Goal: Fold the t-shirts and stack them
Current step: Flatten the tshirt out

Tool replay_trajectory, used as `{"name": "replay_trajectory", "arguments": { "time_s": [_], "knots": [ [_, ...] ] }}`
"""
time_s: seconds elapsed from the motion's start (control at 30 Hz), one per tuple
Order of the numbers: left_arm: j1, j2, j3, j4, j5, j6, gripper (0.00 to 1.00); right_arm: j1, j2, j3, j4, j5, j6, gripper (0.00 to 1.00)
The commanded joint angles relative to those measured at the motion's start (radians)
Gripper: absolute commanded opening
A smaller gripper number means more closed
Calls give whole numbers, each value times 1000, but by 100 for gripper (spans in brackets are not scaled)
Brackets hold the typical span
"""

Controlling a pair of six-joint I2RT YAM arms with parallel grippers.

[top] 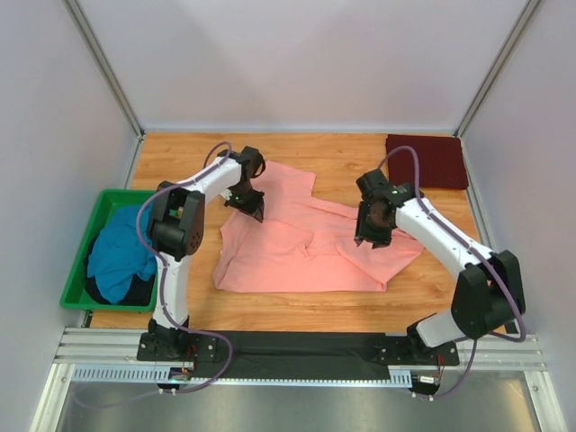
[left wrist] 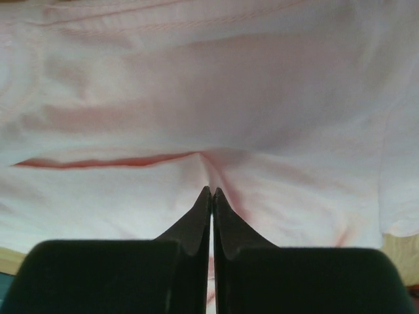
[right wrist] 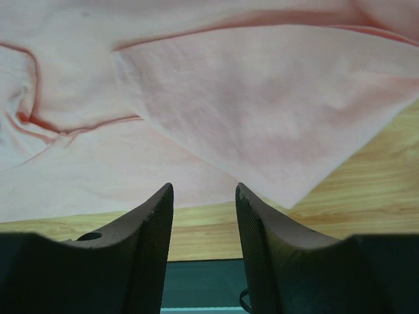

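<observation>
I expect the salmon-pink t-shirt to unfold into a wide hanging sheet when I pick it up, because the flap's loose corner lies over the cloth below.
The salmon-pink t-shirt lies rumpled and partly folded over itself in the middle of the wooden table. My left gripper is down on its upper left part; in the left wrist view its jaws are shut, and the pink cloth puckers into a crease at the tips. My right gripper hovers over the shirt's right side. Its fingers stand open with nothing between them, just short of a folded flap of the shirt. A dark maroon t-shirt lies folded at the back right. A teal-blue t-shirt is bunched in the bin.
The green plastic bin sits on the table at its left edge, beside the left arm. White walls with metal posts close in the table on three sides. A black base bar and metal rails run along the near edge.
</observation>
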Motion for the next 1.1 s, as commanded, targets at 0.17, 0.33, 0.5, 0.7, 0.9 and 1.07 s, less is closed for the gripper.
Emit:
{"name": "replay_trajectory", "arguments": {
  "time_s": [0.17, 0.33, 0.5, 0.7, 0.9, 1.07],
  "knots": [
    [-11, -216, -185, 32, 7, 88, 0, 124, 207, 104, 187, 43, 62, 46],
    [-14, -324, -328, 97, 33, 88, 0, 141, 293, 136, 220, 55, 73, 48],
    [-14, -364, -336, 89, 7, 122, 0, 141, 361, 148, 215, 101, 59, 49],
    [-14, -332, -299, 90, 38, 171, 0, 143, 390, 122, 233, 96, 59, 49],
    [-14, -335, -332, 121, 65, 149, 0, 144, 399, 119, 252, 93, 35, 49],
    [-14, -332, -329, 121, 67, 142, 0, 144, 420, 134, 232, 130, 35, 48]
  ]
}}
